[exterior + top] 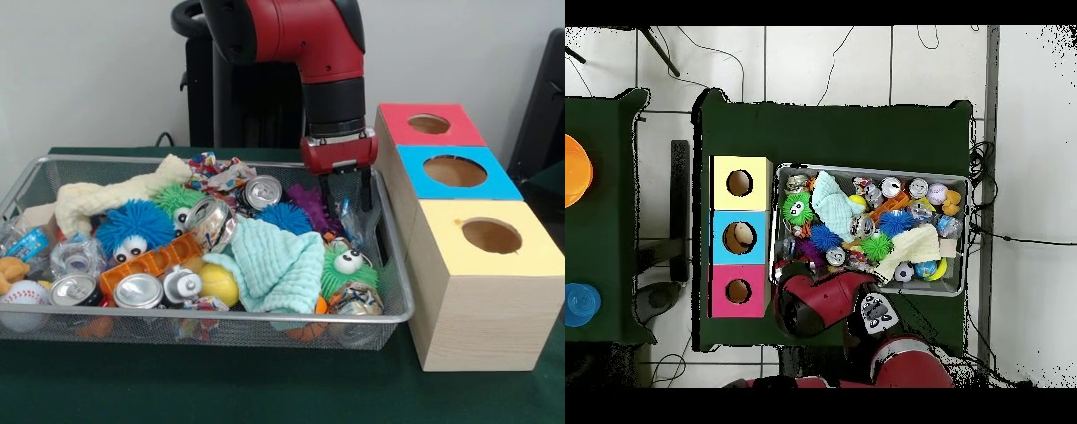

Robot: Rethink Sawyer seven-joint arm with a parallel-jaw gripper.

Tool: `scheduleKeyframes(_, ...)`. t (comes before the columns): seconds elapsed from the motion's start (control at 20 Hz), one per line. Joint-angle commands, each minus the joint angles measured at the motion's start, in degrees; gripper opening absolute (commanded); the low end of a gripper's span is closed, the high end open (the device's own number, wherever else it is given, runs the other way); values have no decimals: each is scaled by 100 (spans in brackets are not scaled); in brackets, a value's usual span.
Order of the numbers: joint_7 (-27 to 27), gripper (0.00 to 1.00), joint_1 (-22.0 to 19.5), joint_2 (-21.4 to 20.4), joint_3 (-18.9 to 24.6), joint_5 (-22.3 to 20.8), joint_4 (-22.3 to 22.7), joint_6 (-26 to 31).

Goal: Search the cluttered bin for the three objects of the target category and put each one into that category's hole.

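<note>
The clear bottle is uncovered and stands next to the purple spiky ball. The bottle will come up alone when I lift it, and the ball will stay in place.
The wire mesh bin is full of clutter; it also shows in the overhead view. My gripper reaches down into its right end, beside the boxes. It is open, with a wrinkly clear bottle just below and between its fingers. A second clear bottle lies at the bin's left. A third, with a blue-and-white label, lies at the far left edge. The blue-topped box's hole is to the gripper's right. In the overhead view this hole shows something pale inside.
The red-topped box and the yellow-topped box flank the blue one. The bin holds silver cans, fuzzy googly-eyed balls, a mint cloth, a yellow ball and a baseball. My arm covers the bin's near corner in the overhead view.
</note>
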Motion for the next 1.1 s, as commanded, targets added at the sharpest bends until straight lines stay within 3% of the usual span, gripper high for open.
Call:
scheduleKeyframes(0.05,550,0,-27,119,197,124,-518,-110)
scheduleKeyframes(0.9,570,0,116,120,19,172,-546,-349)
scheduleKeyframes(1.1,505,0,-307,-329,512,2,-250,154)
